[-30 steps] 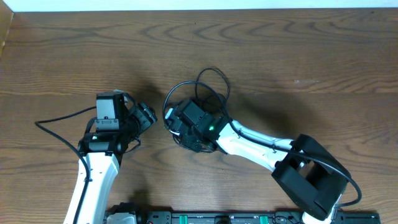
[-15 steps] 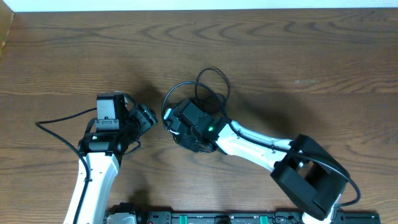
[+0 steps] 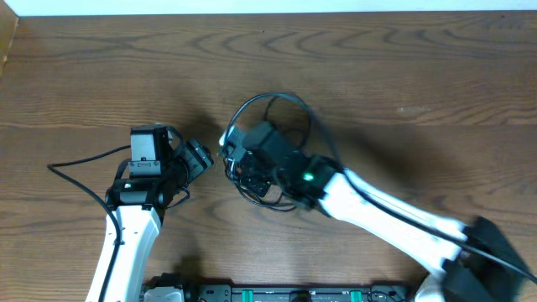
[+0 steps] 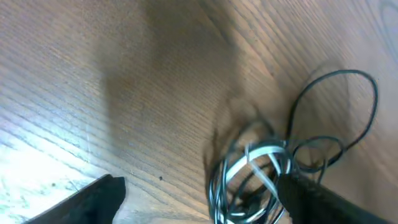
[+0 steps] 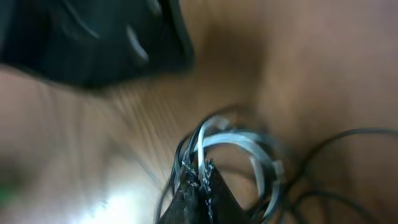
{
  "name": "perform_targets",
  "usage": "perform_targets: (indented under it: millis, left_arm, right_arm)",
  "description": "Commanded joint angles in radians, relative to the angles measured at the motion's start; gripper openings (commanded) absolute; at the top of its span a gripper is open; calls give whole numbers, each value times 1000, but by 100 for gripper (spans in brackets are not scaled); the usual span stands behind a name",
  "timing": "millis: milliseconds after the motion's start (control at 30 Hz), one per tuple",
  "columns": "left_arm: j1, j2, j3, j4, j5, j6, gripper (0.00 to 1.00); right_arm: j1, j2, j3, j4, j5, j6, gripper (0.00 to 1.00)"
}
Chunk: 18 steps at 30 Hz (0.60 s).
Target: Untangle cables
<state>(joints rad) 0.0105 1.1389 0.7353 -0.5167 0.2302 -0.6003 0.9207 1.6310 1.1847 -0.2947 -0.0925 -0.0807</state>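
My right gripper is covering the bundle's side (image 3: 232, 168) next to my left gripper. My right gripper should open and move back before my left gripper lifts the bundle's edge (image 4: 217, 182).
The cables (image 3: 277, 113) lie in one tangled bundle of black and white loops at the table's middle. My right gripper (image 3: 237, 165) sits over the bundle's left side, mostly hidden under its own wrist. In the right wrist view the right gripper (image 5: 202, 180) is shut, with a white strand of the cables (image 5: 239, 143) visible beyond its tips. My left gripper (image 3: 198, 157) stands just left of the bundle and points at it. In the left wrist view the left gripper (image 4: 205, 202) is open, and the cables (image 4: 261, 165) lie beside its right finger (image 4: 323, 199).
The left arm's thick black wire (image 3: 80, 161) trails off to the left across the wooden table (image 3: 403, 67). A black rail with green marks (image 3: 294, 294) runs along the front edge. A pale strip (image 3: 268, 7) borders the table's far edge.
My right gripper has shut and its arm has risen almost straight up, leaving the loops on the table. The left arm has stayed in place with its jaws slightly wider.
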Motion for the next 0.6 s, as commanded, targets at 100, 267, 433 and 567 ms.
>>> perform_targets:
  millis: [100,267,433,567]
  left_arm:
    - [0,6,9,-2,77,-99,99]
    - [-1,6,9,-44,76,-255,98]
    - [-1,6,9,-140,77,-523,98]
    - [-1,16,9,-180,187,-659,99]
  right_arm:
    - [-4,-109,13,-39,-101,62,1]
    - [-5,-107,13,-48,-101,61,1]
    - [-5,-107,13,-112,-22,61,13]
    - [-5,-109,13,-130,114,116,14]
